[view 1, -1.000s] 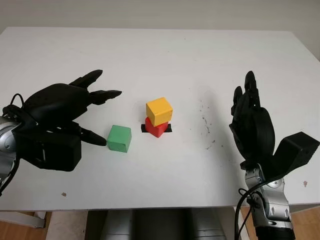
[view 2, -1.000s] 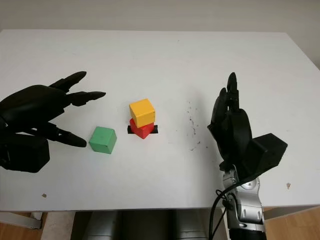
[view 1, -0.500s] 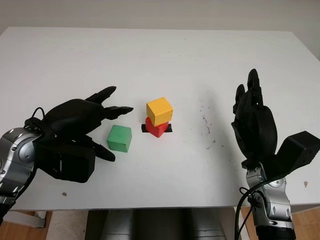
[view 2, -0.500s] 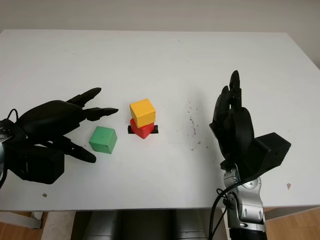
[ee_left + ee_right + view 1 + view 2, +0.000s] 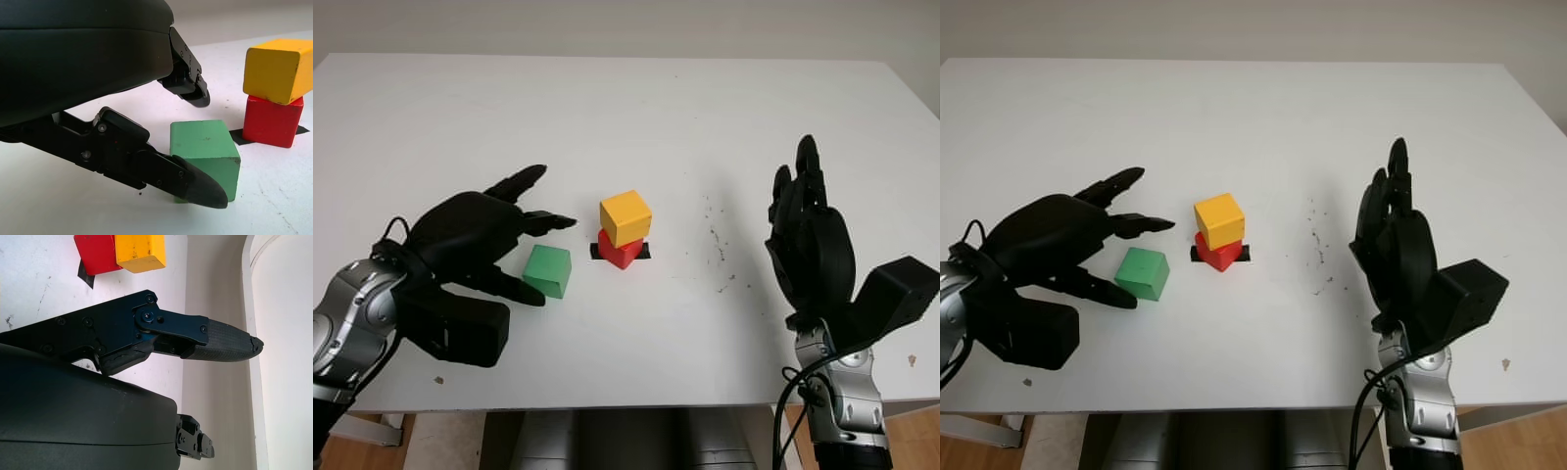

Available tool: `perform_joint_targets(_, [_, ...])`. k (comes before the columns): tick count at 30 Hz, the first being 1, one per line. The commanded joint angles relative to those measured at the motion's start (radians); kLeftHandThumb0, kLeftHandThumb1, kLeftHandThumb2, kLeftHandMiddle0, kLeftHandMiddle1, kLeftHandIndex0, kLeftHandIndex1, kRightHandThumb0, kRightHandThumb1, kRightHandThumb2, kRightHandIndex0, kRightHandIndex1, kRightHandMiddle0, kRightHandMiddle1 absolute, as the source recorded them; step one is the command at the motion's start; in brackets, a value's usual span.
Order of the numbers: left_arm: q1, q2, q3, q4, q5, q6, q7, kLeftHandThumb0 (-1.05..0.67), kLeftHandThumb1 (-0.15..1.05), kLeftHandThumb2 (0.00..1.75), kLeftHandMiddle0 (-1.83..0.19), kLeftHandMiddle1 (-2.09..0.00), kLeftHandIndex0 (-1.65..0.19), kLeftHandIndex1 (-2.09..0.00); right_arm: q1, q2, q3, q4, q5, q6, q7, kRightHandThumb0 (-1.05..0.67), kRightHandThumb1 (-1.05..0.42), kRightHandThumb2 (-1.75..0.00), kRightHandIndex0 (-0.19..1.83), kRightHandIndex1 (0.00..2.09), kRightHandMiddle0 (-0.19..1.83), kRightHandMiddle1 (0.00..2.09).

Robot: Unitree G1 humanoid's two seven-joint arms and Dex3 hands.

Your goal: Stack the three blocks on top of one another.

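Observation:
The stack [image 5: 625, 230] should stay standing when the robot lowers the green block onto it, because the yellow block sits turned but flat across the red block [image 5: 623, 243].
A yellow block [image 5: 626, 216] sits on a red block [image 5: 621, 250], which stands on a black tape mark in the middle of the white table [image 5: 626, 108]. A green block [image 5: 548, 271] lies on the table just left of that stack. My left hand [image 5: 536, 257] is open and reaches over the green block from the left, with fingers [image 5: 190, 183] on its near and far sides; I cannot tell whether they touch it. My right hand [image 5: 803, 211] is open and held upright at the right of the table, well away from the blocks.
Dark specks mark the table [image 5: 720, 240] between the stack and the right hand. The table's front edge runs close below both arms. Free room lies behind the blocks towards the far edge.
My left hand has moved right and lower, from beside the green block to around it. The blocks and the right hand have stayed in place.

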Motion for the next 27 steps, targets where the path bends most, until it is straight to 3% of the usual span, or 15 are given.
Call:
perform_joint_targets(1, [0.001, -0.007, -0.007, 0.012, 0.014, -0.019, 0.028, -0.69, 0.97, 0.06, -0.02, -0.06, -0.28, -0.79, 0.003, -0.006, -0.005, -0.026, 0.003, 0.001, 0.004, -0.81, -1.05, -0.63, -0.19, 0.00, -0.19, 0.03])
perform_joint_targets(4, [0.000, -0.007, -0.012, 0.017, 0.039, -0.033, 0.054, -0.69, 0.99, 0.06, -0.05, -0.06, -0.21, -1.04, 0.002, -0.005, -0.006, -0.028, 0.003, 0.002, 0.002, -0.81, -1.05, -0.63, -0.19, 0.00, -0.19, 0.03])
perform_joint_targets(7, [-0.001, -0.008, -0.016, 0.017, 0.054, -0.040, 0.066, -0.69, 0.99, 0.05, -0.07, -0.06, -0.20, -1.13, 0.003, -0.005, -0.008, -0.030, 0.007, 0.003, 0.004, -0.81, -1.05, -0.63, -0.19, 0.00, -0.19, 0.03])
perform_joint_targets(21, [0.005, -0.014, -0.030, 0.022, 0.107, -0.029, 0.070, -0.72, 0.99, 0.05, -0.09, -0.06, -0.20, -1.14, 0.001, -0.002, -0.008, -0.031, 0.005, 0.002, -0.004, -0.81, -1.05, -0.61, -0.19, 0.00, -0.19, 0.04])
perform_joint_targets(27, [0.006, -0.019, -0.032, 0.030, 0.107, -0.038, 0.085, -0.61, 1.04, 0.08, -0.13, -0.06, -0.25, -1.15, 0.002, 0.000, -0.010, -0.033, 0.007, 0.004, -0.007, -0.81, -1.05, -0.60, -0.19, 0.00, -0.17, 0.05])
